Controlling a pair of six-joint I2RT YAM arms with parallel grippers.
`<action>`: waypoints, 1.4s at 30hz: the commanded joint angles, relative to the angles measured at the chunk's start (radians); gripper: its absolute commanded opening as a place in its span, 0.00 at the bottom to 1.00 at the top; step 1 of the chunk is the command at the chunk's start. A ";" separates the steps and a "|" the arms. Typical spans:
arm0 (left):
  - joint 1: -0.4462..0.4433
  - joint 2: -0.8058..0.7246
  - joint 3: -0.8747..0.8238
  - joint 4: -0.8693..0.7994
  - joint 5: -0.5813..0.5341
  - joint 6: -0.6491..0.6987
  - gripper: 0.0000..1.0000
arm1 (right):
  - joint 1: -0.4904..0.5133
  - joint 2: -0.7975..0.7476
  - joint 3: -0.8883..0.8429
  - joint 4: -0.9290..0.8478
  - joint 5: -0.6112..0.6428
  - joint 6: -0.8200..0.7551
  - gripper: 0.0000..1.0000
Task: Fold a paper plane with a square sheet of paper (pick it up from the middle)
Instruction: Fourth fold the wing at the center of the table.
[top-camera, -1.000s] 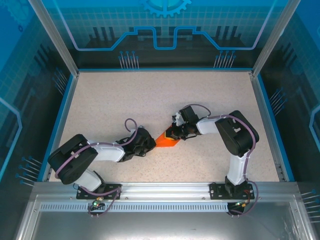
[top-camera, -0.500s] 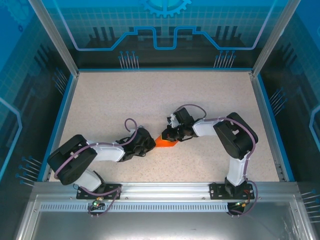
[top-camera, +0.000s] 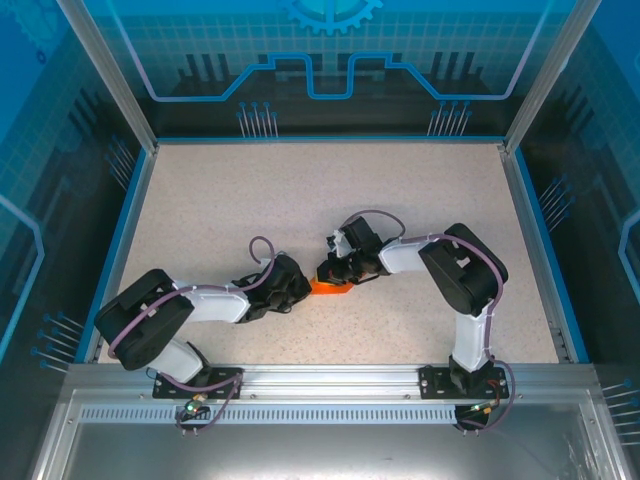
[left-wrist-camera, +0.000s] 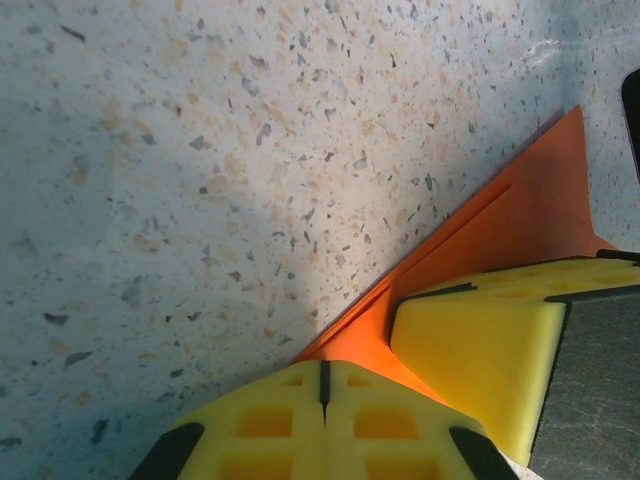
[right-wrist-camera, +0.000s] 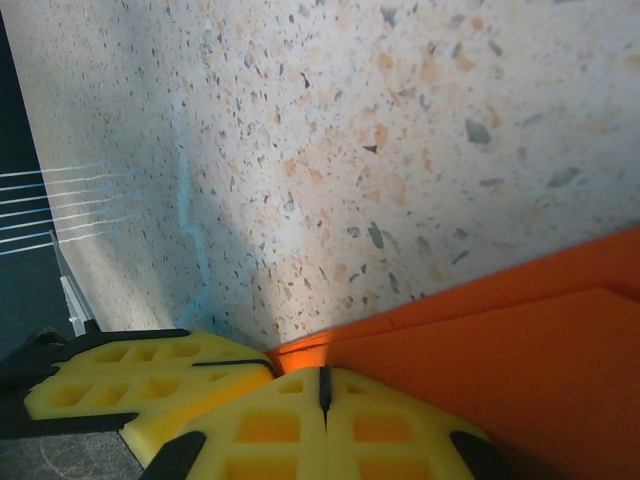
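Note:
My right gripper is right up against my left gripper near the pinned corner (left-wrist-camera: 314, 350), so my right gripper should slide back along the folded edge toward the paper's far tip (left-wrist-camera: 573, 120).
The square sheet of paper (top-camera: 331, 289) is a small creased orange wedge lying flat mid-table. In the left wrist view the paper (left-wrist-camera: 500, 230) runs as a folded strip up to the right. My left gripper (top-camera: 303, 288) sits at its left end, and its tips (left-wrist-camera: 323, 366) are shut and resting on the paper's corner. My right gripper (top-camera: 333, 268) comes from the right, shut (right-wrist-camera: 323, 374), and presses down on the paper (right-wrist-camera: 500, 350) beside the left one. Each wrist view has the other gripper's yellow fingers (left-wrist-camera: 480, 340) (right-wrist-camera: 140, 385) close alongside. Neither gripper holds anything between its fingers.
The speckled table (top-camera: 300, 190) is bounded by a blue rim (top-camera: 135, 210) and aluminium posts (top-camera: 105, 70) with glass walls behind. A metal rail (top-camera: 330, 380) carries both arm bases at the near edge.
My right gripper has slid left over the paper toward the left gripper, so less orange shows. The left arm has stayed put.

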 joint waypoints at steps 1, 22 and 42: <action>-0.005 0.016 -0.001 -0.138 -0.043 -0.025 0.00 | 0.024 0.040 -0.006 -0.013 -0.008 -0.008 0.00; -0.004 0.024 0.005 -0.301 -0.071 -0.079 0.00 | -0.408 -0.169 -0.224 -0.032 0.183 -0.140 0.00; -0.007 0.036 0.031 -0.279 -0.060 -0.054 0.00 | 0.016 -0.229 -0.117 -0.016 0.179 0.003 0.00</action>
